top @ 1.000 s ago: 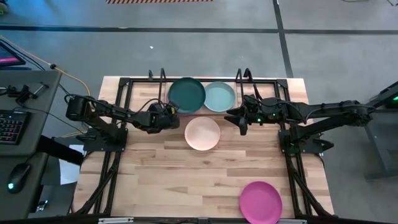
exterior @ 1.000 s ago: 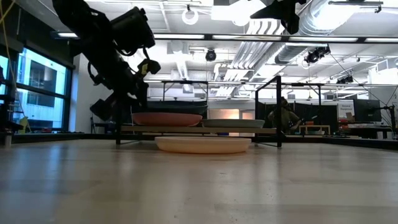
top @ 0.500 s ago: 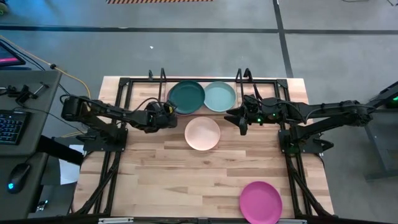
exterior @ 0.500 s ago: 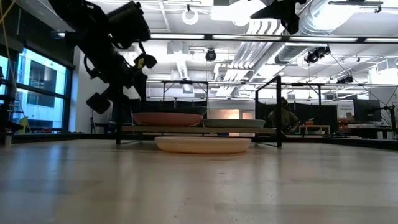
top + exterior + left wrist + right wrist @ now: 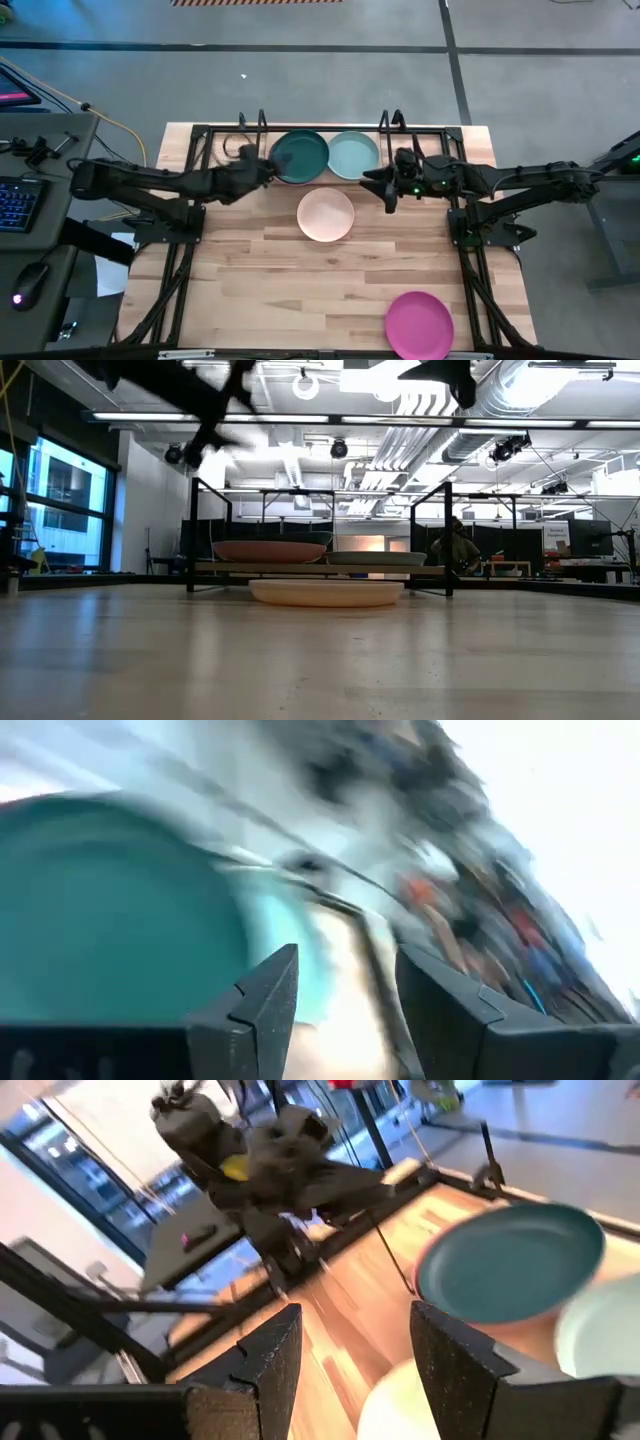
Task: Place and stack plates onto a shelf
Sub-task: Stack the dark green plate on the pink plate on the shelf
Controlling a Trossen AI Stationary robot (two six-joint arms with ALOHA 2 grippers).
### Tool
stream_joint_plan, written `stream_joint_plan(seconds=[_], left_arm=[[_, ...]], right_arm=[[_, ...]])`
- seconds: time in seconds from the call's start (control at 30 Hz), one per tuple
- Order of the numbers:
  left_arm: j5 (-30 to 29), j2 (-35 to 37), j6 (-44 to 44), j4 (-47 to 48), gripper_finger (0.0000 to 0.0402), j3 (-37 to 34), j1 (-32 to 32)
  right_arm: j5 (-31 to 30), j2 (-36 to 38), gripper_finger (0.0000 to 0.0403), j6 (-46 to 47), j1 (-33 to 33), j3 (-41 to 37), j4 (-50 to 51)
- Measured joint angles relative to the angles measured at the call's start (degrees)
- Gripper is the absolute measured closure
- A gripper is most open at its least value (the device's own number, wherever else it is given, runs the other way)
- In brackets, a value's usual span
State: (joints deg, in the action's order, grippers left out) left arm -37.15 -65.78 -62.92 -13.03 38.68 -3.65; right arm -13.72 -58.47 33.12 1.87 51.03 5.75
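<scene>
I expect the dark green plate (image 5: 300,156) to slide squarer over the pink plate when I push it, because the pink rim (image 5: 424,1254) shows along one side.
The dark green plate (image 5: 300,156) lies on top of a pink plate (image 5: 268,551) at the left of the shelf (image 5: 320,568). The pale teal plate (image 5: 353,155) lies beside them on the shelf's right half. A cream plate (image 5: 325,214) rests flat on the table just in front of the shelf. The magenta plate (image 5: 419,323) lies at the table's near edge. My left gripper (image 5: 345,1005) is open and hangs high, beside the green plate's left rim (image 5: 110,910). My right gripper (image 5: 350,1350) is open, above the table right of the teal plate.
A large black tubular frame (image 5: 195,135) runs round the table's far end and down both sides. The shelf's upright wire loops (image 5: 392,121) stand at its ends. Bare wood lies between the cream plate and the magenta plate. A desk with a keyboard (image 5: 18,200) stands off the left.
My left gripper has let go of the dark green plate, risen well above the shelf and moved a little toward the far edge. The green plate has settled flat on the pink plate. My right arm has kept still.
</scene>
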Motion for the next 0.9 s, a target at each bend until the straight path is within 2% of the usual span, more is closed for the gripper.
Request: stream_joint_plan(seconds=[0.13, 0.23, 0.3, 0.43, 0.5, 0.57, 0.73, 0.77, 0.9], left_arm=[[18.5, 3.8, 27.2, -15.2, 0.0265, 0.0, 1.7], [30.0, 7.0, 40.9, -19.9, 0.0293, 0.0, 4.2], [30.9, 9.3, 45.0, -19.5, 0.032, 0.0, 6.1], [30.4, 13.3, 46.9, -15.4, 0.0388, 0.0, 8.3], [29.7, 14.7, 47.0, -15.1, 0.0393, 0.0, 8.4], [29.1, 15.9, 47.2, -15.0, 0.0396, 0.0, 8.4], [28.9, 17.8, 48.7, -15.3, 0.04, 0.0, 8.1], [28.8, 18.1, 49.0, -15.2, 0.0401, 0.0, 8.1], [26.3, 18.2, 49.6, -15.1, 0.0401, 0.0, 8.1]], right_arm=[[0.0, -0.6, 0.0234, -0.2, 0.0, 0.0, -5.1], [0.0, -1.4, 0.0234, -1.6, 0.0, 0.0, -8.2], [0.0, -2.0, 0.0234, -2.0, 0.0, 0.0, -9.3], [0.1, -3.4, 0.0234, -1.7, 0.0, 0.0, -9.8], [-0.8, -4.8, 0.0239, 3.5, -0.4, 0.9, -8.2], [-0.7, -8.0, 0.0263, 8.5, -1.6, 4.8, -4.4], [-0.9, -19.2, 0.0381, 1.3, -5.7, 20.0, 10.9], [-1.2, -21.5, 0.0391, 0.1, -6.7, 22.6, 13.6], [-2.8, -29.6, 0.0374, -0.2, -11.8, 31.0, 21.9]])
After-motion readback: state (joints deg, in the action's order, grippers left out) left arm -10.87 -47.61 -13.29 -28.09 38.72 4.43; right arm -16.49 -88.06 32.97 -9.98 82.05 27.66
